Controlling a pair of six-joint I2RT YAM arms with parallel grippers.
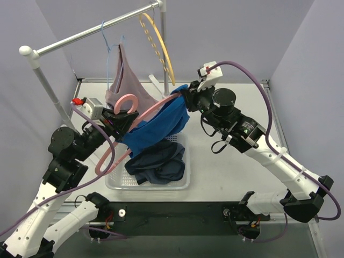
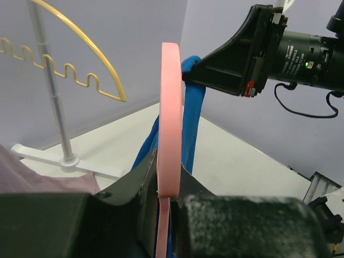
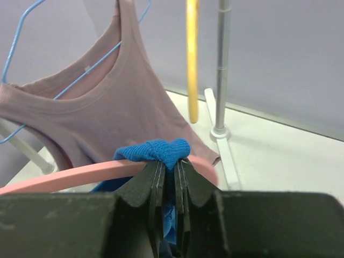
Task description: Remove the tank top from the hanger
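Note:
My right gripper is holding the tank top's strap stretched out at the pink hanger's tip. Next, I draw the strap down past the hanger's tip toward the basket.
A blue tank top hangs on a pink hanger held in the air above the basket. My left gripper is shut on the pink hanger near its hook; in the left wrist view the hanger stands edge-on between my left gripper's jaws, with the blue fabric behind it. My right gripper is shut on the top's strap at the hanger's right end. In the right wrist view the bunched strap is pinched in my right gripper, over the pink hanger arm.
A clear basket below holds dark blue clothes. A rack bar at the back carries a mauve tank top on a blue wire hanger and a yellow hanger. The rack's post stands close behind.

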